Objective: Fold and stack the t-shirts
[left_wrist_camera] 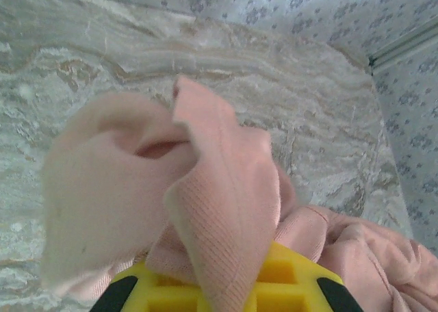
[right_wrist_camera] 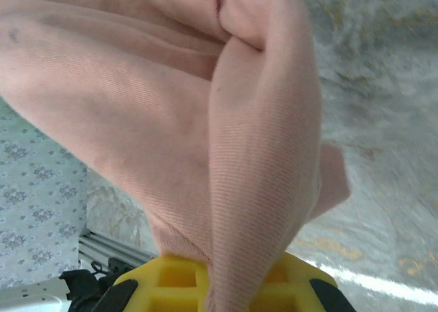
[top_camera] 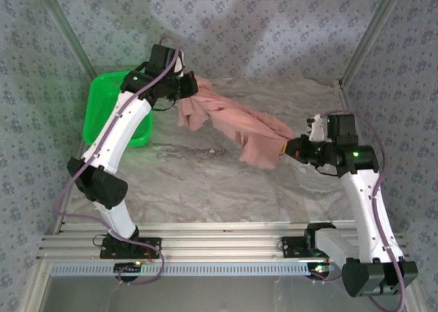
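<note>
The t-shirt hangs bunched (top_camera: 236, 120) between my grippers, so I should lower it onto the marbled table (top_camera: 222, 163) and open both before my right gripper takes an edge.
A salmon-pink t-shirt (top_camera: 233, 120) hangs bunched in the air between my two grippers, above the marbled table. My left gripper (top_camera: 194, 87) is shut on its upper left end, near the back of the table. My right gripper (top_camera: 290, 146) is shut on its lower right end. In the left wrist view the t-shirt (left_wrist_camera: 219, 189) rises in folds out of the yellow jaws of my left gripper (left_wrist_camera: 222, 295). In the right wrist view the t-shirt (right_wrist_camera: 205, 120) drapes up from the yellow jaws of my right gripper (right_wrist_camera: 229, 295). No printed graphic is visible.
A green plastic basket (top_camera: 102, 107) stands at the back left, partly under the left arm. The marbled table (top_camera: 205, 182) lies bare below the hanging cloth. Patterned walls close the back and sides. An aluminium rail (top_camera: 226, 240) runs along the near edge.
</note>
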Robot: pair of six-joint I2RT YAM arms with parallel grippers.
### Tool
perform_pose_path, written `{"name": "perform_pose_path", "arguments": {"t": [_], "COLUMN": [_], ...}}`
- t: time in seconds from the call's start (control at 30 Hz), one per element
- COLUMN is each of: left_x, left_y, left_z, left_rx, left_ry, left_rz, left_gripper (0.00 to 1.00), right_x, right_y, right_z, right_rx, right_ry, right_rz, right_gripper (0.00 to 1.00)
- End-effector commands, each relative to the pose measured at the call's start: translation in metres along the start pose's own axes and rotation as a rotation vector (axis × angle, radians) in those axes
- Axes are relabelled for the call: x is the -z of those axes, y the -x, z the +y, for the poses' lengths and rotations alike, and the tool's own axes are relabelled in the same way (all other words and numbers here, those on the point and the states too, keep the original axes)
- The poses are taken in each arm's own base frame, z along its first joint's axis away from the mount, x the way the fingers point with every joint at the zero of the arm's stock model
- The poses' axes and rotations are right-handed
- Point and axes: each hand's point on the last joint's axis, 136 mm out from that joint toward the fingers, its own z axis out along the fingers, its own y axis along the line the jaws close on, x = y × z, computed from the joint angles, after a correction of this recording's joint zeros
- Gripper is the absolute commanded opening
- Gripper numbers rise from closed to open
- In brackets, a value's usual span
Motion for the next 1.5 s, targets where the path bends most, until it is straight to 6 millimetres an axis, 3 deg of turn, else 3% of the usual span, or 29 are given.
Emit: {"name": "perform_pose_path", "arguments": {"t": [0.0,0.1,0.13,0.23,0.37,0.53,0.63,0.73,0.8,0.9,1.03,1.13,1.2,1.37,1.47], "left_x": [-0.003,0.014,0.021,0.017,-0.019,-0.074,-0.104,-0.124,-0.134,-0.146,-0.148,-0.142,-0.137,-0.111,-0.088], "left_y": [-0.013,-0.015,-0.015,-0.031,-0.048,-0.065,-0.074,-0.084,-0.09,-0.097,-0.094,-0.088,-0.087,-0.082,-0.075], "left_z": [-0.004,-0.006,-0.006,0.005,0.019,0.034,0.039,0.035,0.037,0.041,0.045,0.045,0.046,0.037,0.025], "left_rx": [-0.045,-0.064,-0.067,-0.069,-0.065,-0.057,-0.059,-0.066,-0.06,-0.043,0.023,0.039,0.052,0.069,0.073], "left_ry": [0.006,0.01,0.009,0.035,0.063,0.102,0.116,0.102,0.104,0.107,0.088,0.082,0.079,0.015,-0.053], "left_rz": [0.028,0.004,-0.006,0.03,0.086,0.182,0.23,0.271,0.296,0.311,0.293,0.277,0.276,0.24,0.184], "left_gripper": [0.0,0.0,0.0,0.0,0.0,0.0,0.0,0.0,0.01,0.1,0.35,0.54,0.6,0.69,0.74], "right_x": [0.003,0.014,0.014,0.004,-0.027,-0.076,-0.101,-0.113,-0.109,-0.087,-0.064,-0.059,-0.058,-0.085,-0.105], "right_y": [-0.019,-0.018,-0.022,-0.039,-0.044,-0.031,-0.016,0.008,0.024,0.028,-0.008,-0.057,-0.087,-0.127,-0.135], "right_z": [-0.001,0.014,0.012,-0.005,-0.043,-0.096,-0.135,-0.158,-0.157,-0.143,-0.114,-0.097,-0.093,-0.092,-0.097], "right_rx": [-0.04,-0.034,-0.048,-0.11,-0.17,-0.223,-0.239,-0.24,-0.23,-0.186,-0.22,-0.303,-0.351,-0.462,-0.44], "right_ry": [0.025,0.077,0.075,0.029,-0.031,-0.103,-0.191,-0.243,-0.257,-0.303,-0.272,-0.216,-0.178,-0.088,-0.082], "right_rz": [0.071,0.042,0.059,0.129,0.15,0.211,0.239,0.222,0.169,0.113,0.11,0.178,0.226,0.251,0.26], "right_gripper": [0.0,0.0,0.0,0.0,0.0,0.01,0.09,0.32,0.49,0.61,0.65,0.64,0.63,0.58,0.54]}}
